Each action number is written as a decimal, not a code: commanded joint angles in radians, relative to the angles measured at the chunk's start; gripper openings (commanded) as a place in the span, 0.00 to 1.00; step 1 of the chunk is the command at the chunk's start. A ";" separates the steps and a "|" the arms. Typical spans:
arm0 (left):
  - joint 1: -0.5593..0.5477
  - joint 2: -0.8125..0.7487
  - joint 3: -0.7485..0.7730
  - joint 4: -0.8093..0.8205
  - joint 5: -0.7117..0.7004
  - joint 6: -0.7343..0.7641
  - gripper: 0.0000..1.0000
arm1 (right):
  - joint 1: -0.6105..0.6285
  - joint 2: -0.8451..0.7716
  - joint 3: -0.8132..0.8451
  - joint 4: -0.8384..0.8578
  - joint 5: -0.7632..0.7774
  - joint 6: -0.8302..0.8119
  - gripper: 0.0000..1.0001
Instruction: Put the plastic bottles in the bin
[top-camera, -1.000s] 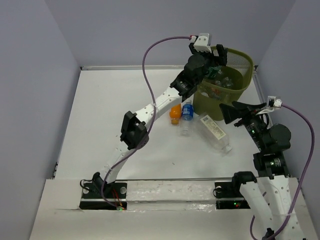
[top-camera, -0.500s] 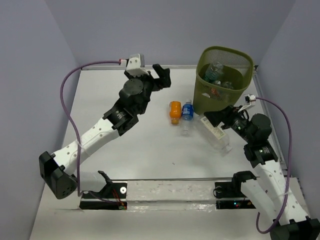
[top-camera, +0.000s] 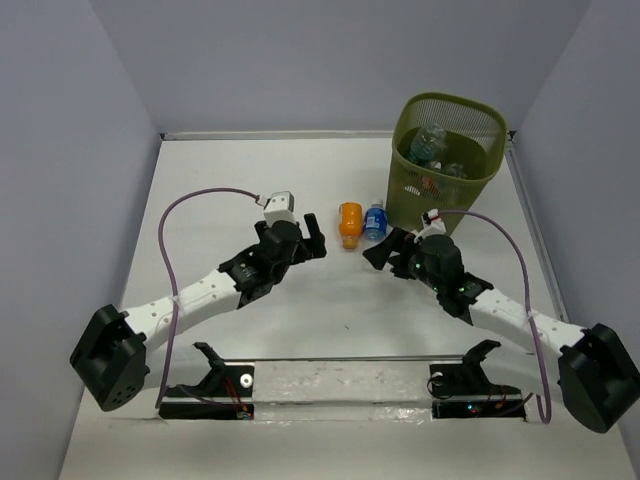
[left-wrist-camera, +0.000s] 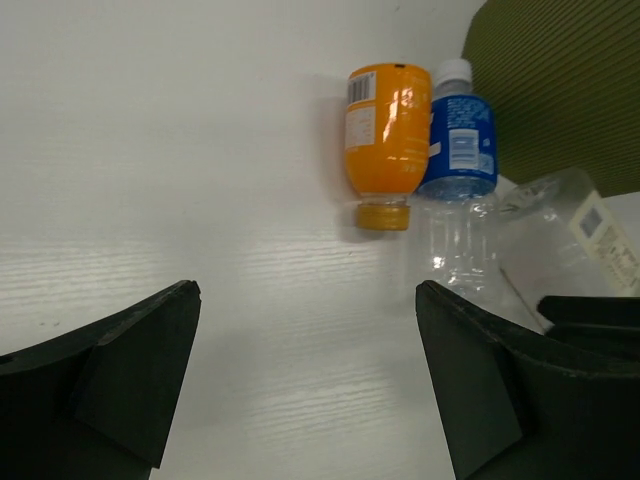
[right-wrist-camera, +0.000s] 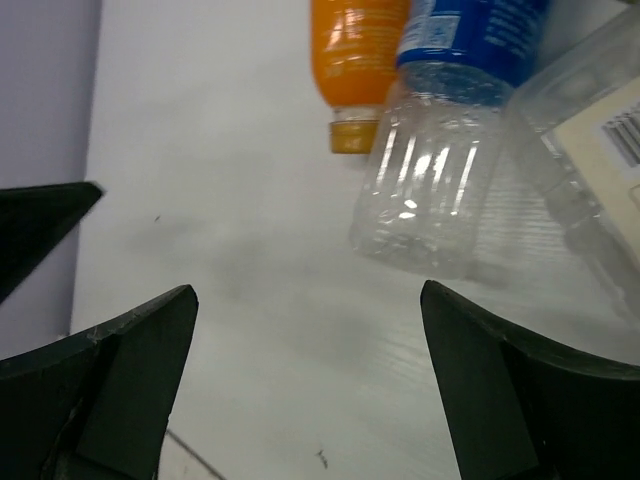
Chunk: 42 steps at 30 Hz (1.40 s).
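The clear base (right-wrist-camera: 425, 188) lets the white tabletop show straight through, so I should expect the blue-labelled bottle (top-camera: 375, 221) to be empty when I pick it up.
The olive-green mesh bin (top-camera: 412, 205) stands at the back right with several bottles (top-camera: 432, 145) inside. An orange bottle (top-camera: 350, 222) and a blue-labelled clear bottle (top-camera: 375, 220) lie side by side on the table in front of it. A clear bottle with a white label (left-wrist-camera: 580, 235) lies to their right, under my right arm in the top view. My left gripper (top-camera: 311, 236) is open and empty, just left of the orange bottle (left-wrist-camera: 385, 140). My right gripper (top-camera: 379, 252) is open and empty, low over the table, close to the blue-labelled bottle (right-wrist-camera: 440, 170).
White tabletop with purple walls left, back and right. The bin's wall (left-wrist-camera: 570, 90) is right behind the bottles. The two grippers face each other a short way apart. My left fingertip (right-wrist-camera: 40, 230) shows in the right wrist view.
My left arm has swung away from the bin and come down to above the table left of the bottles. My right arm has lowered and reached in toward the bottles.
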 joint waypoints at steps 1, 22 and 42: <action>-0.001 -0.070 -0.051 0.101 0.021 -0.037 0.99 | 0.065 0.129 0.030 0.142 0.273 0.044 1.00; 0.058 0.196 0.074 0.254 0.141 -0.004 0.99 | 0.083 0.518 0.199 0.183 0.448 0.007 0.67; 0.206 0.616 0.429 0.081 0.251 0.012 0.99 | 0.139 -0.142 0.259 -0.251 0.166 -0.249 0.45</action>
